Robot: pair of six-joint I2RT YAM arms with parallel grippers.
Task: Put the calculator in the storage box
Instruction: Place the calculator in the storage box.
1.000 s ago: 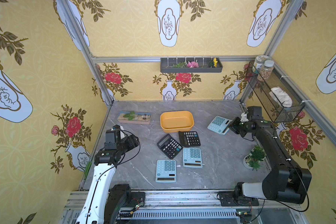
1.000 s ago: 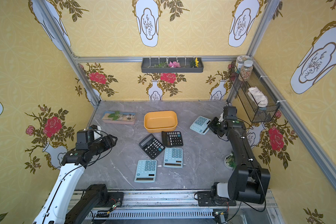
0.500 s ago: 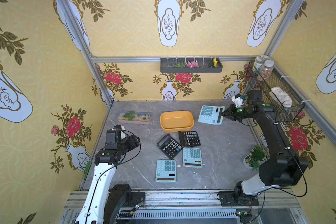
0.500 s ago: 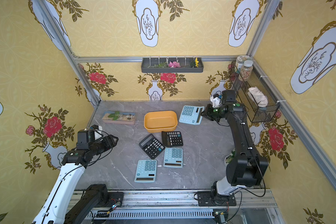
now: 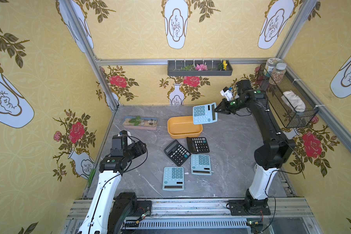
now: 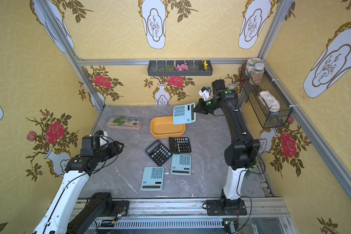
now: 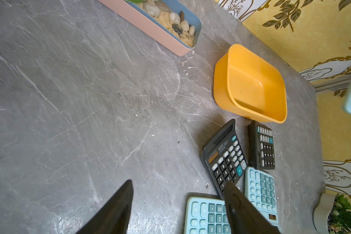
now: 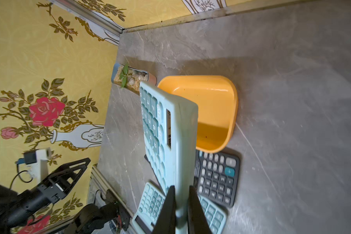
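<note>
My right gripper should keep lowering the held calculator, as its keypad end (image 5: 198, 114) points toward the empty storage box, until that end meets the storage box's bottom (image 5: 181, 126).
My right gripper (image 5: 216, 110) (image 6: 195, 110) is shut on the display end of a light-blue calculator (image 5: 204, 113) (image 6: 184, 113), held in the air and tilted over the right rim of the yellow-orange storage box (image 5: 178, 127) (image 6: 162, 127). In the right wrist view the calculator (image 8: 170, 131) stands edge-on between the jaws of the gripper (image 8: 181, 194), with the empty box (image 8: 213, 105) behind it. My left gripper (image 5: 143, 146) (image 7: 178, 182) hovers open at the left, holding nothing. On the table lie two black calculators (image 5: 176, 152) (image 5: 198, 144) and two light-blue ones (image 5: 201, 164) (image 5: 173, 178).
A pink-and-blue planter tray (image 5: 140, 122) with sand and pebbles lies left of the box. A dark grey tray (image 5: 200, 69) hangs on the back wall. A black wire basket (image 5: 286, 105) is on the right wall, and a small potted plant (image 7: 340, 212) stands at the table's right edge.
My right arm lifted the light-blue calculator off the table at the right and carried it left and up, over the box's right rim. The left arm has stayed still.
</note>
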